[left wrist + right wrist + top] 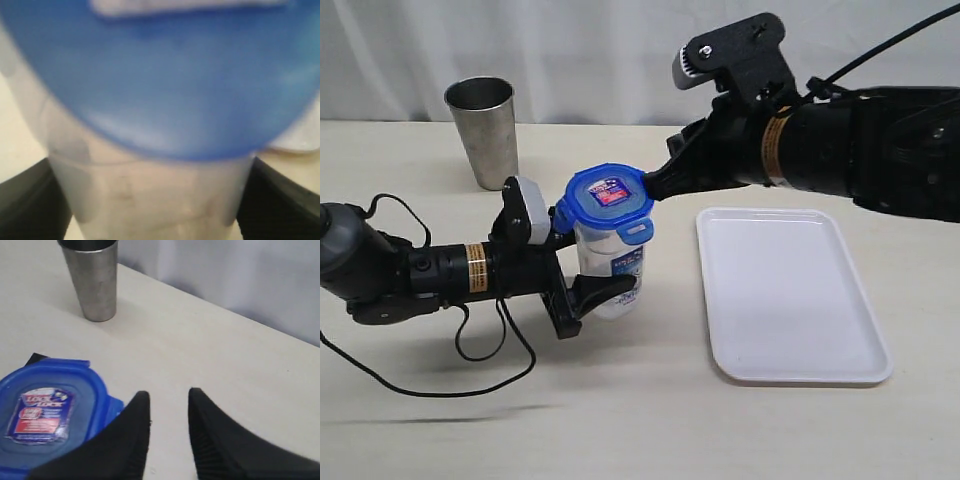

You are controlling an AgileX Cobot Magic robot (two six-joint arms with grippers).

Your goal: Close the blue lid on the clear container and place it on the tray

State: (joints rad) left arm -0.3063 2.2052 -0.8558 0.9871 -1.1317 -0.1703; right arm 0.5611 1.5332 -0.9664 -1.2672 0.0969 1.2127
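My right gripper is open with the blue lid's side flap (115,408) outside its fingers, so it should go back over the flap and push it down.
The clear container (612,272) is held upright above the table by my left gripper, with the blue lid (608,203) resting on its top. My left gripper (584,268) is shut on the container's body from the left; in the left wrist view the container (150,195) fills the space between the black fingers (30,205), under the lid (165,75). My right gripper (655,186) hovers at the lid's right rear edge. Its jaws (169,395) stand open with only table between them, right beside the lid (45,420). The white tray (790,290) lies to the right, with nothing on it.
A grey steel tumbler (483,130) stands at the back left, and it also shows in the right wrist view (92,280). The left arm's black cable (460,350) loops on the table in front of that arm.
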